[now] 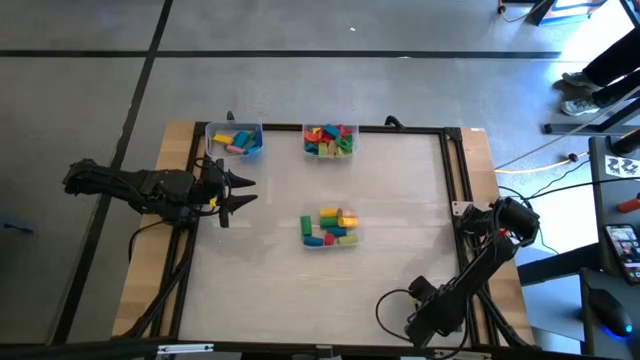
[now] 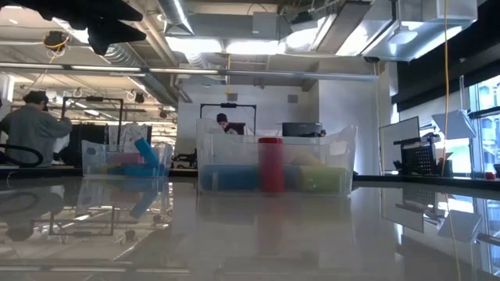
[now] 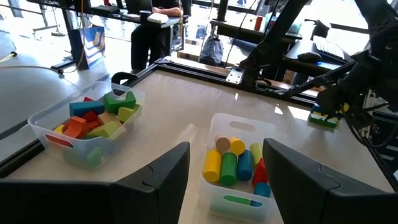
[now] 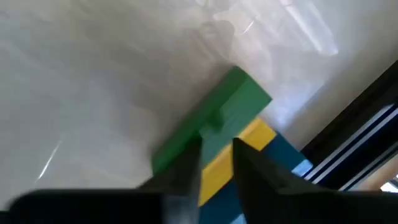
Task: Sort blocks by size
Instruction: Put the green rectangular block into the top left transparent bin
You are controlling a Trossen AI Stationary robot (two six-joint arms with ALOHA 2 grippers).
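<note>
The green block lies flush against the yellow block. My right gripper needs to move the green block away first, then open and grab it across its long sides.
Three clear tubs hold coloured blocks: one at the far left, one at the far middle, one at the table's middle. My left gripper is open and empty above the table's left side, pointing toward the middle tub. My right gripper is at the table's right edge. Its fingers stand close together on a small row of blocks: blue, yellow and green side by side, green nearest the table's middle. The row also shows in the left wrist view. My right gripper comes at the row from above, slanting. Its two fingers stand close together, with parts of the yellow block and the blue one showing in the narrow gap. The fingers hide the contact itself. The row sits low by the right rail.
A black frame rail runs around the white table top, close to the row on the right. Bare table top lies between the middle tub and the right arm. People and desks show in the room beyond the table.
</note>
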